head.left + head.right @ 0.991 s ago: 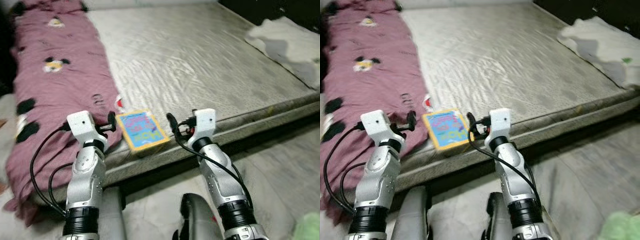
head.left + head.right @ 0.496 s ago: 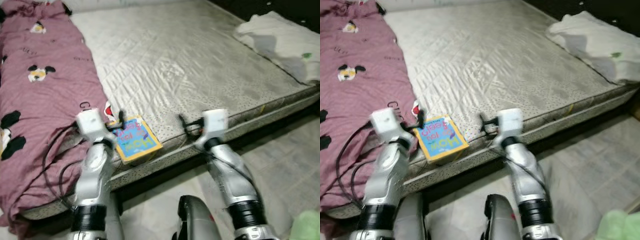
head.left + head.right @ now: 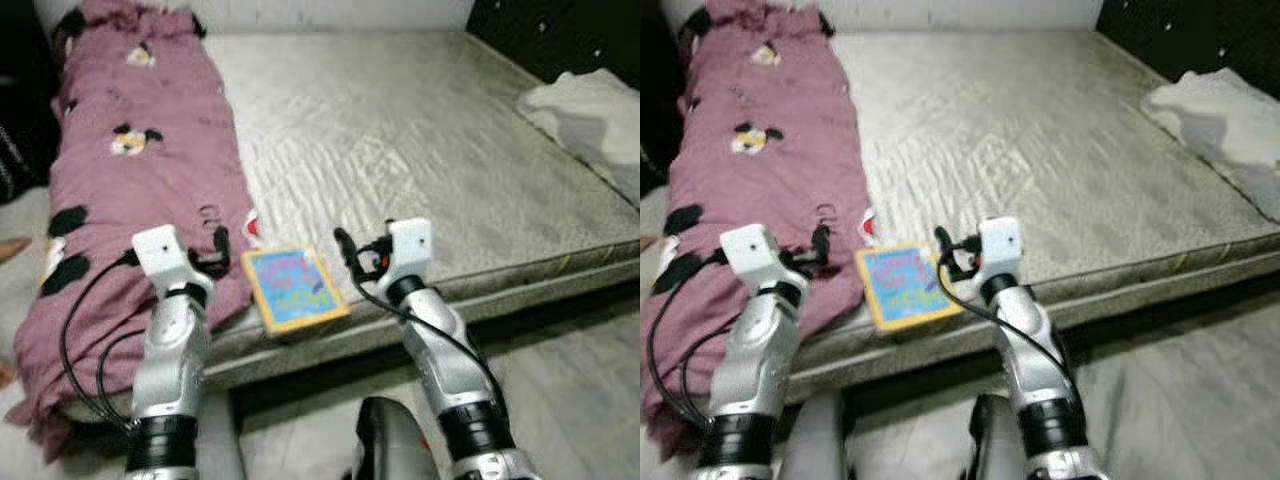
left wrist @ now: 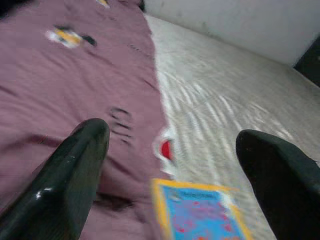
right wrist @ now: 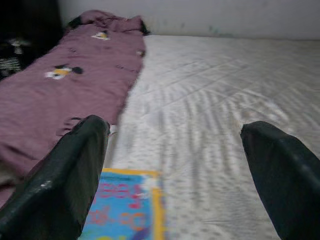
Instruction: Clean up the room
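Observation:
My gripper will lift the thin book [image 3: 295, 289] by one edge, and the book will stay stiff and shut, because the yellow border [image 3: 310, 322] lies straight and flat.
A thin book [image 3: 293, 288] with a blue cover and yellow border lies flat near the front edge of the grey mattress [image 3: 420, 150]. A maroon blanket [image 3: 140, 170] with cartoon mouse prints runs along the mattress's left side. My left gripper [image 3: 220, 246] hovers just left of the book, over the blanket's edge, fingers [image 4: 75, 170] spread wide with nothing between them. My right gripper [image 3: 346, 250] hovers just right of the book, also open and empty. The book [image 5: 125, 210] [image 4: 200, 212] lies low between the two grippers.
A white pillow [image 3: 590, 115] lies at the mattress's far right. Dark furniture [image 3: 540, 30] stands behind it. Grey floor [image 3: 580, 400] runs along the front of the low bed, under my arms.
The whole picture has shifted, so the camera moved. Both arms stay raised on either side of the book, which has not moved on the mattress.

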Tool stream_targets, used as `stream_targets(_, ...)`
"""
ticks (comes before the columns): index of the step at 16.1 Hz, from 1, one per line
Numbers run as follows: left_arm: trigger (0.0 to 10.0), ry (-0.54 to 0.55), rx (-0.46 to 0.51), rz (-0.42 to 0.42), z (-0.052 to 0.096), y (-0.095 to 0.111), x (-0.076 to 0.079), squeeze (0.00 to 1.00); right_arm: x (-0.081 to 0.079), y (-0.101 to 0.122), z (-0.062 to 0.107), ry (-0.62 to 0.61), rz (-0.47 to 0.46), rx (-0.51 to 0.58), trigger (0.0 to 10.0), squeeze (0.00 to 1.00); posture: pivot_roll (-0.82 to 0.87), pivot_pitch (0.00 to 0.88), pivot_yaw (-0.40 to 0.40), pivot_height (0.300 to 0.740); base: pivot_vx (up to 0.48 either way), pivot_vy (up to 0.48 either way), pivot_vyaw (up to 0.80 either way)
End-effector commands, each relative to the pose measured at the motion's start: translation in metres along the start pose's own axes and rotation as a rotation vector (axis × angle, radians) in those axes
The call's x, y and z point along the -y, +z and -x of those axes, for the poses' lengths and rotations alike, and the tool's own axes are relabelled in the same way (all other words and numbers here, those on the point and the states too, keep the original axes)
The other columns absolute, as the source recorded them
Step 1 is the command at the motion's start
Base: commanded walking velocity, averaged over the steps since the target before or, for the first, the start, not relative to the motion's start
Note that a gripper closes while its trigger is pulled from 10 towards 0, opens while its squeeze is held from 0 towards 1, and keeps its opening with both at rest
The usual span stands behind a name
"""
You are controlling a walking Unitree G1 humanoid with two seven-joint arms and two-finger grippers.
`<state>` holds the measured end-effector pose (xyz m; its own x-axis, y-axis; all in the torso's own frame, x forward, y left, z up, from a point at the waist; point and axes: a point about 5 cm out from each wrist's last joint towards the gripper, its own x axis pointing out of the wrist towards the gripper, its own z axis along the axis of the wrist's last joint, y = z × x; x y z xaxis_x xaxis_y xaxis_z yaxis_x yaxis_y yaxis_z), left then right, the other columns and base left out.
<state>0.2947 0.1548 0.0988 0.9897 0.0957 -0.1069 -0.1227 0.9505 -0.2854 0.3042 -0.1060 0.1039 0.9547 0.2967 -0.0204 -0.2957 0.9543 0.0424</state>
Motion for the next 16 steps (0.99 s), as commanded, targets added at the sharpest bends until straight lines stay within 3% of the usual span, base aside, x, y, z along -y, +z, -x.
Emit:
stream_targets(1,10.0,-0.030,-0.027,0.005,-0.002,-0.003,0.008,0.00,0.005,-0.002,0.001,-0.022,-0.003,-0.013,10.0,0.00,0.00,0.023,-0.063,0.594,0.000,0.000,0.00)
stream_targets(6,10.0,-0.047,-0.039,0.012,-0.006,-0.004,0.014,0.00,0.005,-0.002,0.001,-0.026,-0.003,-0.013,10.0,0.00,-0.01,0.031,-0.063,0.594,0.000,0.000,0.00)
stream_targets(9,10.0,-0.037,-0.130,0.032,-0.013,-0.016,0.016,0.00,0.005,-0.001,0.006,-0.030,0.001,-0.011,10.0,0.00,-0.03,0.040,-0.064,0.594,0.000,0.000,0.00)
stream_targets(12,10.0,-0.056,-0.228,0.070,-0.016,-0.033,0.023,0.00,0.015,0.007,0.017,-0.061,0.029,-0.004,10.0,0.00,-0.06,0.071,-0.061,0.594,0.000,0.000,0.00)
stream_targets(14,10.0,-0.109,-0.333,0.071,-0.016,-0.053,0.037,0.00,0.026,0.013,0.031,-0.090,0.043,-0.005,10.0,0.00,-0.11,0.100,-0.062,0.594,0.000,0.000,0.00)
stream_targets(16,10.0,-0.147,-0.370,0.088,-0.017,-0.060,0.050,0.00,0.026,0.016,0.043,-0.078,0.051,-0.021,10.0,0.00,-0.14,0.112,-0.068,0.594,0.000,0.000,0.00)
